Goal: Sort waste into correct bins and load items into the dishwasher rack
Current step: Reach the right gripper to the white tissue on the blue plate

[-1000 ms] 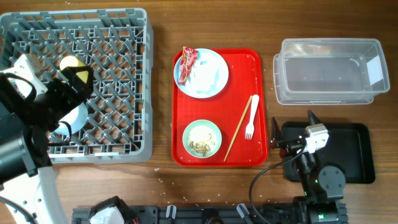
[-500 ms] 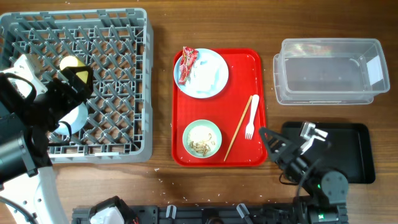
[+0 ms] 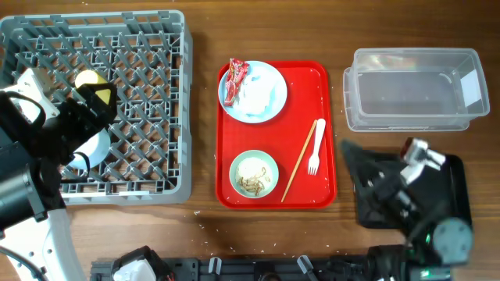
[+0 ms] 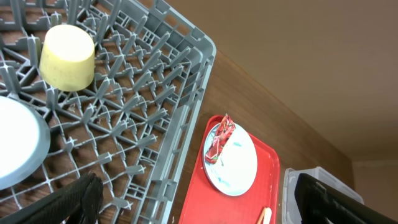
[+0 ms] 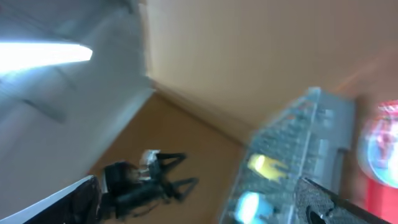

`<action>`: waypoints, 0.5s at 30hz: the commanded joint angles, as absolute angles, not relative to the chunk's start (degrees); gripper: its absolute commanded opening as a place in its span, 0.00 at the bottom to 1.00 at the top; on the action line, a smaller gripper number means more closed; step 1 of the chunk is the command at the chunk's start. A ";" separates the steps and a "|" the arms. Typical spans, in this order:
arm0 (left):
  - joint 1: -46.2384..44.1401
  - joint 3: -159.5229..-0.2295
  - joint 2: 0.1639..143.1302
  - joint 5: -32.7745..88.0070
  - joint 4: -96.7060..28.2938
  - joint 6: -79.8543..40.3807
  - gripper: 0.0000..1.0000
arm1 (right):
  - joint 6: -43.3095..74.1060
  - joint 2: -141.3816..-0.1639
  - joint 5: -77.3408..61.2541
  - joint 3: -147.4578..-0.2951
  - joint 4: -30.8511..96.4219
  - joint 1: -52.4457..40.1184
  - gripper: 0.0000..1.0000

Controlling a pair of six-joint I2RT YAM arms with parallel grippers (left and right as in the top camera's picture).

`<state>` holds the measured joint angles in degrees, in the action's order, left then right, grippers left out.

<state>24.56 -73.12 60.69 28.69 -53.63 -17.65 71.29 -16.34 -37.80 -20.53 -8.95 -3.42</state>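
I should use my right gripper to move the white tissue into the clear tub before the plate goes into the rack, because the tissue is lying on the blue plate.
The grey dishwasher rack holds the yellow cup and a mint bowl. My left gripper hangs open and empty over them; in the left wrist view the cup and bowl rim lie below. The blue plate carries the red wrapper and white tissue. The second mint bowl holds food scraps. The fork and chopstick lie beside it. My right gripper is open and empty over the black tray. The clear tub is empty.
The plate, bowl, fork and chopstick rest on a red serving tray at table centre. The right wrist view is blurred and tilted up; it shows the rack and the cup faintly. Bare wood lies between rack and red tray.
My right arm has swung up and to the right over the black tray, its camera now tilted toward the room. My left arm and all objects have stayed put.
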 commanded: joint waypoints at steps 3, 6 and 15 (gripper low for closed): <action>24.27 -73.19 60.49 28.40 -53.49 -17.12 1.00 | 39.79 -38.48 -45.10 -41.28 6.72 -3.40 1.00; 24.27 -73.19 60.49 28.40 -53.49 -17.12 1.00 | 30.57 -50.72 -45.08 -53.15 16.93 -5.19 1.00; 24.27 -73.19 60.49 28.40 -53.49 -17.12 1.00 | 17.56 -80.55 -15.25 -82.15 44.77 -22.02 1.00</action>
<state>24.47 -73.06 60.75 28.51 -53.63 -17.65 24.10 -73.06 -32.69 -74.74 41.28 -16.62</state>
